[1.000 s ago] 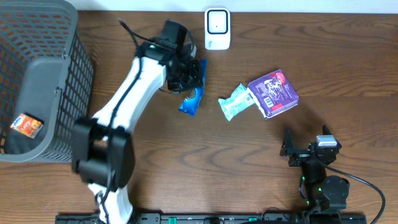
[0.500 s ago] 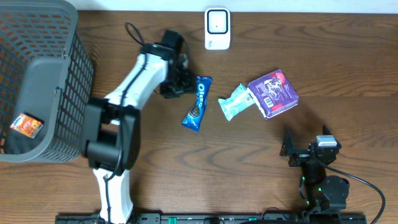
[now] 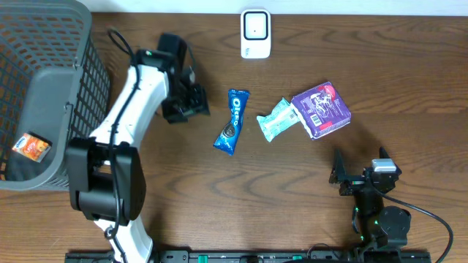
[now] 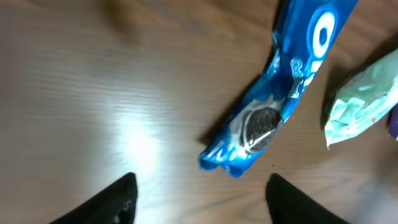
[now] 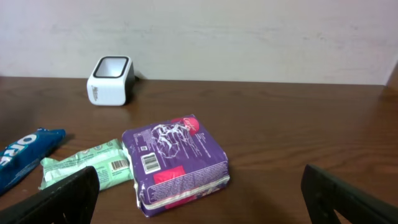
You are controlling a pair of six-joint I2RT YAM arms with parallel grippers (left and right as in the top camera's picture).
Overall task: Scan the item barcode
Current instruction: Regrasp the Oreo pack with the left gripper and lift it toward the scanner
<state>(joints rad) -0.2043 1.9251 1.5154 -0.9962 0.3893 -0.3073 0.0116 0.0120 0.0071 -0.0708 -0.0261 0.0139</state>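
Observation:
I can see the Oreo pack's near end facing my spread fingers, clear of the green pack. I go on moving my left gripper toward that end before I close it there.
A blue Oreo pack lies flat on the wooden table, below the white barcode scanner that stands at the far edge. My left gripper hovers just left of the pack, open and empty. In the left wrist view the Oreo pack lies ahead of the spread fingers, apart from them. To its right lie a green pack and a purple pack with its barcode up. My right gripper rests open near the front edge, facing the purple pack and the scanner.
A grey wire basket fills the left side and holds an orange packet. The green pack touches the purple one. A pale wall rises behind the table.
The left gripper has opened and let go of the Oreo pack, which now lies on the table. The left arm then swung left, away from it. The right arm is still.

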